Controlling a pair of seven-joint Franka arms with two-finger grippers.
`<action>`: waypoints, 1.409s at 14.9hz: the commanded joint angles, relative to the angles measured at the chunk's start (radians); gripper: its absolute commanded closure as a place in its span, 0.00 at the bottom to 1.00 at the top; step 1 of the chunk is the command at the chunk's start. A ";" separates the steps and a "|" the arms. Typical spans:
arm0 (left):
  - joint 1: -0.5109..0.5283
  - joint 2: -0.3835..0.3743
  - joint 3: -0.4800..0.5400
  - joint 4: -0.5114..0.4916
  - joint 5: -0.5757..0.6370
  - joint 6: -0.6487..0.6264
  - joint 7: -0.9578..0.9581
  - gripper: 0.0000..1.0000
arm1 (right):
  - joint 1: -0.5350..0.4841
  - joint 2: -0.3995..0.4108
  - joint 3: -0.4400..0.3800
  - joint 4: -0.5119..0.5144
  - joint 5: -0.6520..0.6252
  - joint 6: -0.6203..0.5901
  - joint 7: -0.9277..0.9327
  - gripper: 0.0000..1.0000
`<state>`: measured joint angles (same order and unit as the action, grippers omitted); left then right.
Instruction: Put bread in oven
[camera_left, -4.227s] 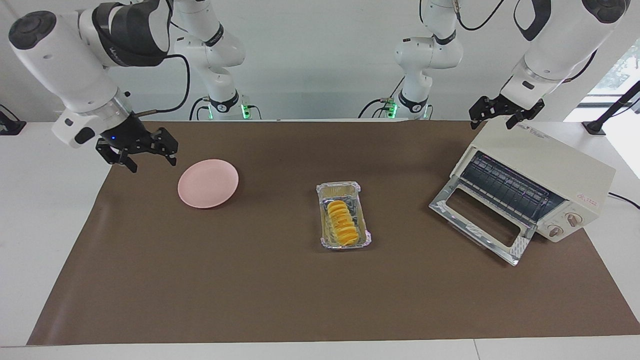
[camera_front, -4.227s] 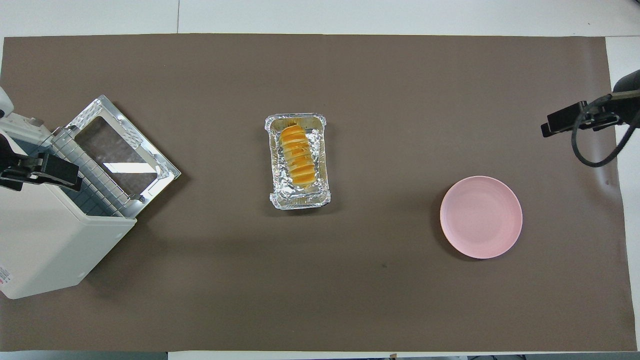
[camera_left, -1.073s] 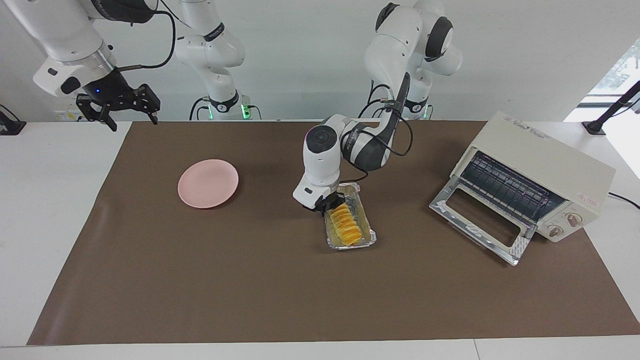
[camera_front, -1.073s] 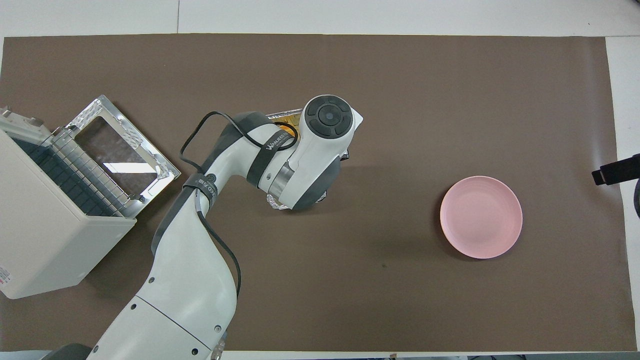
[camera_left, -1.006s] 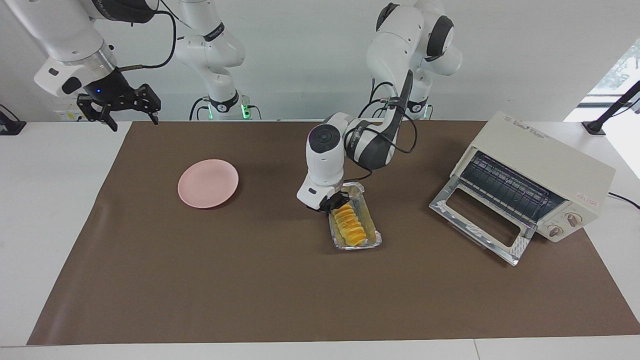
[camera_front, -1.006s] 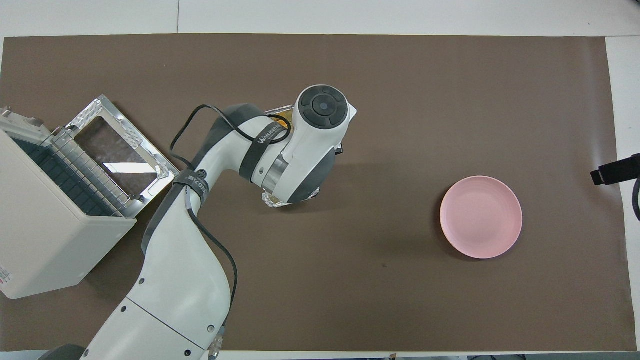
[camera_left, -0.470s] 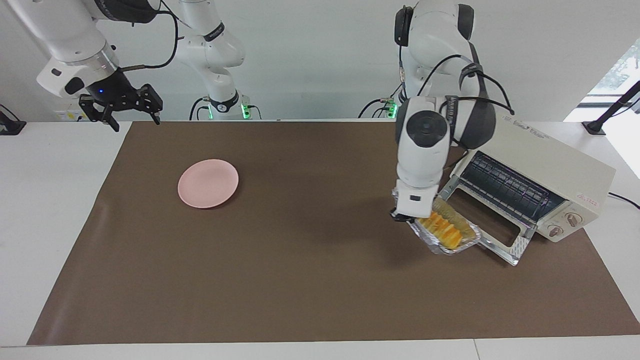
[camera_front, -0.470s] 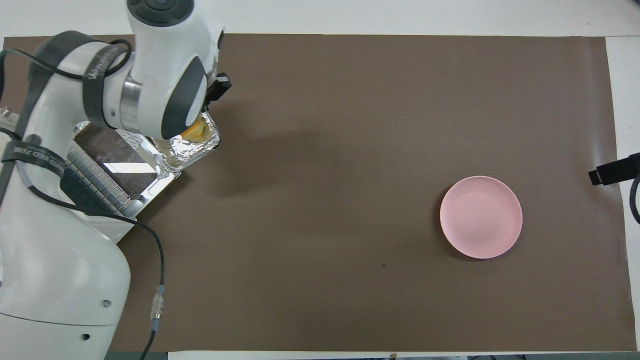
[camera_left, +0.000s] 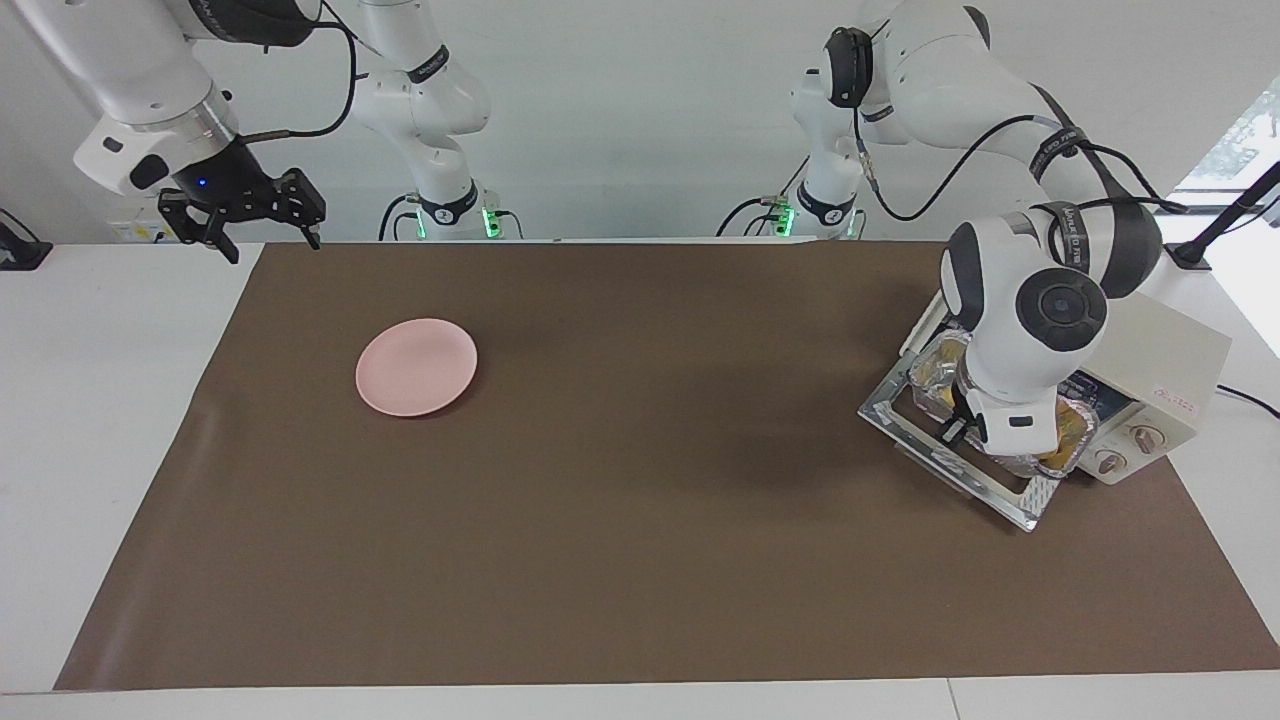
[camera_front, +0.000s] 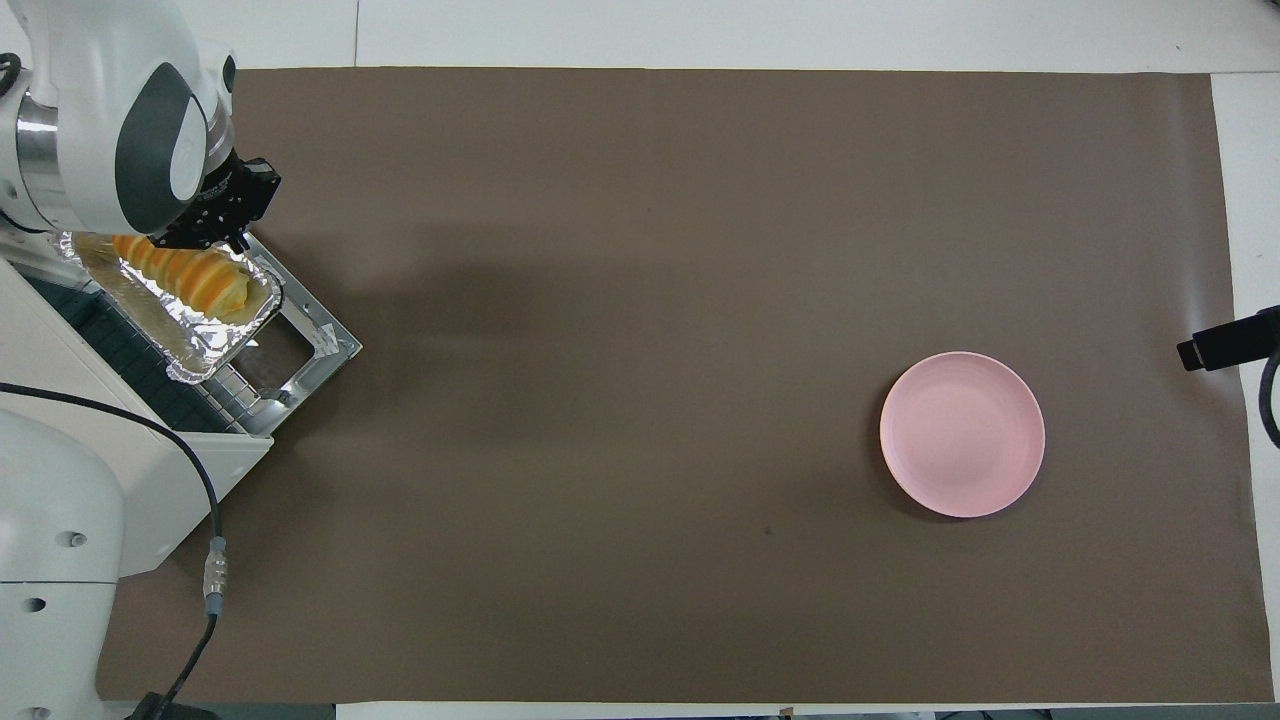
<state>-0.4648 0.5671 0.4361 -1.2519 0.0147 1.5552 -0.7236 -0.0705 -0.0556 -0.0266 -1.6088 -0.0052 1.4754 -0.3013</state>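
My left gripper is pushing the tray in with the foil tray's long side (camera_front: 127, 310) along the oven's opening (camera_front: 98, 341), and it should keep pushing until the tray rests inside.
The yellow-orange bread (camera_front: 185, 280) lies in a silver foil tray (camera_front: 205, 345). My left gripper (camera_front: 212, 235) is shut on the tray's rim and holds it over the open oven door (camera_front: 315, 340), with the tray's end at the oven's mouth. The cream-white oven (camera_front: 150, 500) stands at the left arm's end of the table. In the facing view my left gripper (camera_left: 962, 428) and arm hide most of the tray (camera_left: 935, 368); only a bit of bread (camera_left: 1055, 458) shows by the oven (camera_left: 1170, 350). My right gripper (camera_left: 240, 225) waits open and empty.
A round pink plate (camera_left: 416, 367) sits on the brown mat toward the right arm's end; it also shows in the overhead view (camera_front: 962, 434). The oven's two knobs (camera_left: 1145, 437) face away from the robots. My right gripper (camera_front: 1225, 345) hangs over the mat's edge.
My left gripper has carried the foil tray with the bread from beside the door's edge to over the door, up to the oven's mouth. The right arm has moved a little up and sideways.
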 joint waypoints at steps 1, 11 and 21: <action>0.006 -0.084 0.001 -0.154 0.024 0.034 0.035 1.00 | -0.006 -0.023 0.002 -0.028 0.016 0.008 -0.016 0.00; 0.018 -0.148 0.009 -0.305 0.114 0.079 0.064 1.00 | -0.006 -0.023 0.002 -0.028 0.016 0.008 -0.016 0.00; 0.026 -0.179 0.021 -0.382 0.140 0.152 0.130 0.86 | -0.006 -0.023 0.002 -0.028 0.016 0.008 -0.016 0.00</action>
<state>-0.4383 0.4264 0.4607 -1.5914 0.1295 1.6691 -0.6360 -0.0705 -0.0556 -0.0266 -1.6092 -0.0052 1.4754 -0.3013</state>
